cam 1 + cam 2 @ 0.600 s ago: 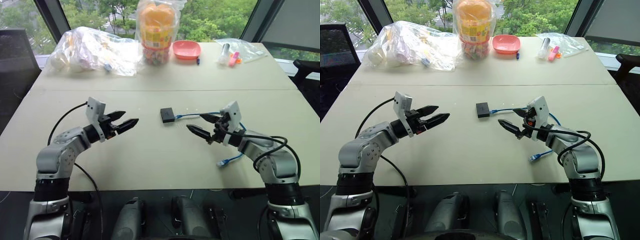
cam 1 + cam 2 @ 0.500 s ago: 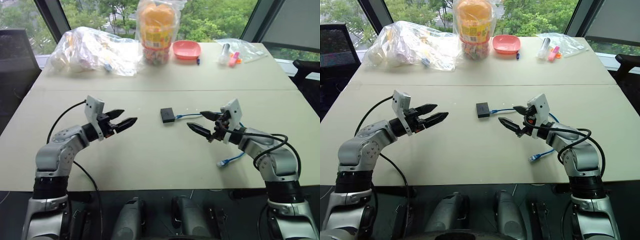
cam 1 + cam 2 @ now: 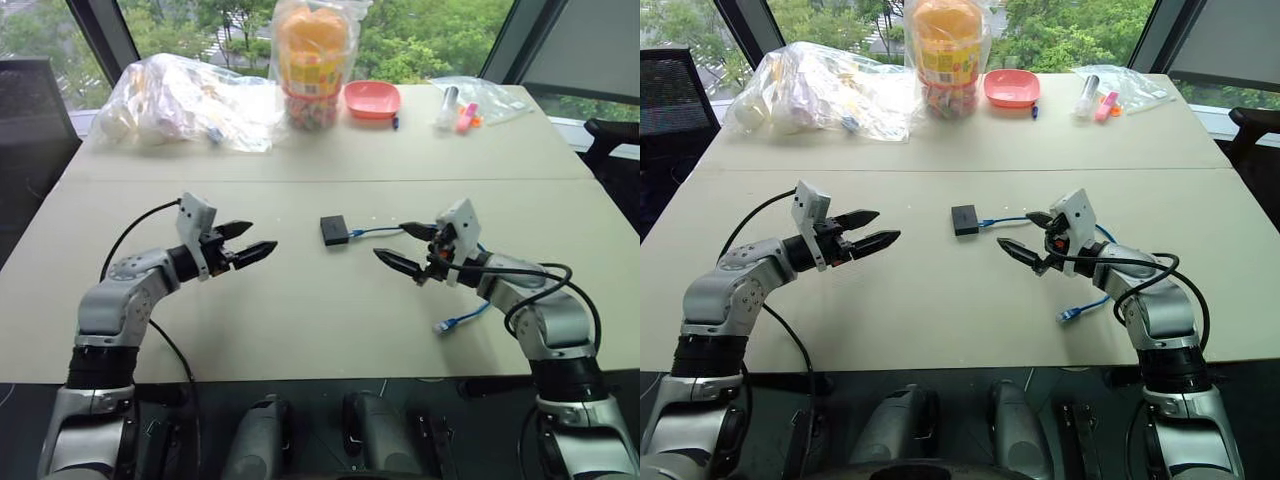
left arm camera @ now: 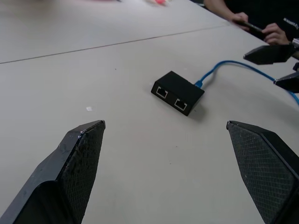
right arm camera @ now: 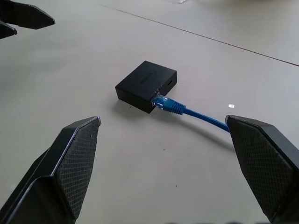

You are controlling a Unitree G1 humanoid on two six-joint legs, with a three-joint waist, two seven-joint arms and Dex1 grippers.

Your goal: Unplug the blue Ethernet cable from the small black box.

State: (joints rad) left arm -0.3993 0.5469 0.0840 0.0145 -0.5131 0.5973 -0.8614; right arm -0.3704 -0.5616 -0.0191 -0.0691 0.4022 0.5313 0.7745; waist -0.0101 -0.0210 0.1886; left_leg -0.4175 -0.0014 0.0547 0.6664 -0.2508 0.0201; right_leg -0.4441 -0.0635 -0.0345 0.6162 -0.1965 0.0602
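Observation:
My gripper is about to lift the small black box, and the plug sits seated in the box's edge. The blue Ethernet cable should arc up after the box when I lift it.
The small black box lies flat on the beige table, midway between my two arms. The blue Ethernet cable is plugged into its right edge and runs right, under my right arm, ending in a loose plug. The right wrist view shows the plug seated in the small black box, and the blue Ethernet cable trailing off. My left gripper hovers open left of the box, pointing at it. Right of the box, my right gripper hovers open, above the cable. Two empty ports face the left wrist camera on the small black box.
Clear bags, a jar of sweets, a pink bowl and a bag of markers stand along the table's far side. A seam crosses the table. A person's hands rest at the table's edge.
My left gripper has edged slightly to the right, toward the box. The right gripper, the box and the cable have stayed in place.

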